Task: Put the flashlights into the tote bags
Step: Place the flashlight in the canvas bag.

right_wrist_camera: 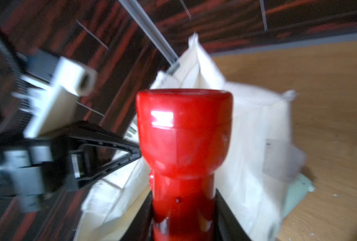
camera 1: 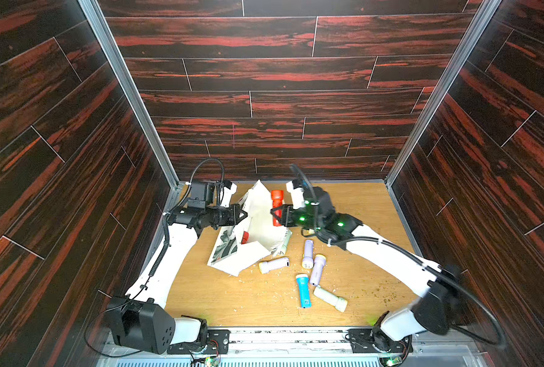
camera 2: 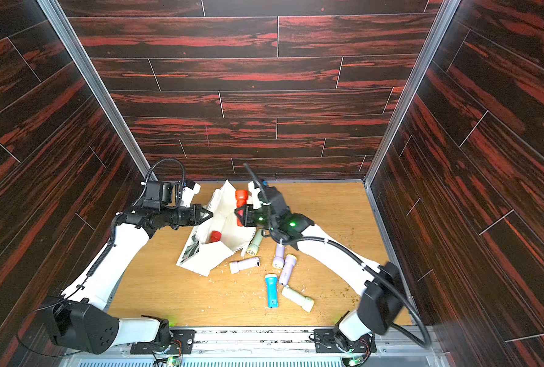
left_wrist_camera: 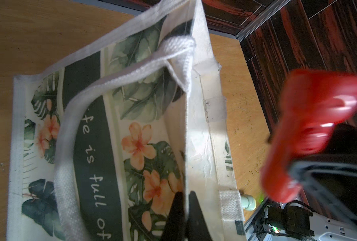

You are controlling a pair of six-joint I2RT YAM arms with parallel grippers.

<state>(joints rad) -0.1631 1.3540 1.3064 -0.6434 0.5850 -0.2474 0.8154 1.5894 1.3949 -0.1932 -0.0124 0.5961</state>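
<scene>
The held red flashlight (camera 1: 276, 197) is lined up along the tote bag's opening, so my right gripper keeps lowering it inside and lets go near the tote bag's bottom (camera 1: 257, 232).
The off-white tote bag (camera 1: 258, 222) (camera 2: 224, 216) stands open at the back of the table, printed side toward the left arm. My left gripper (camera 1: 243, 215) (left_wrist_camera: 185, 205) is shut on the bag's rim, pinching the cloth. My right gripper (camera 1: 275, 214) (right_wrist_camera: 184, 208) is shut on a red flashlight (camera 1: 277, 200) (right_wrist_camera: 184, 135), held above the bag's mouth with its head toward the back wall. A second red flashlight (camera 1: 244, 236) (camera 2: 214, 236) lies inside the bag. Three lavender flashlights (camera 1: 274, 264), a blue one (camera 1: 303, 290) and a cream one (camera 1: 330, 298) lie on the table.
A pale green flashlight (camera 1: 282, 244) lies against the bag's right side, under the right wrist. Crumbs are scattered over the wooden table (camera 1: 220, 298). Dark panelled walls (camera 1: 74, 190) enclose the left, right and back.
</scene>
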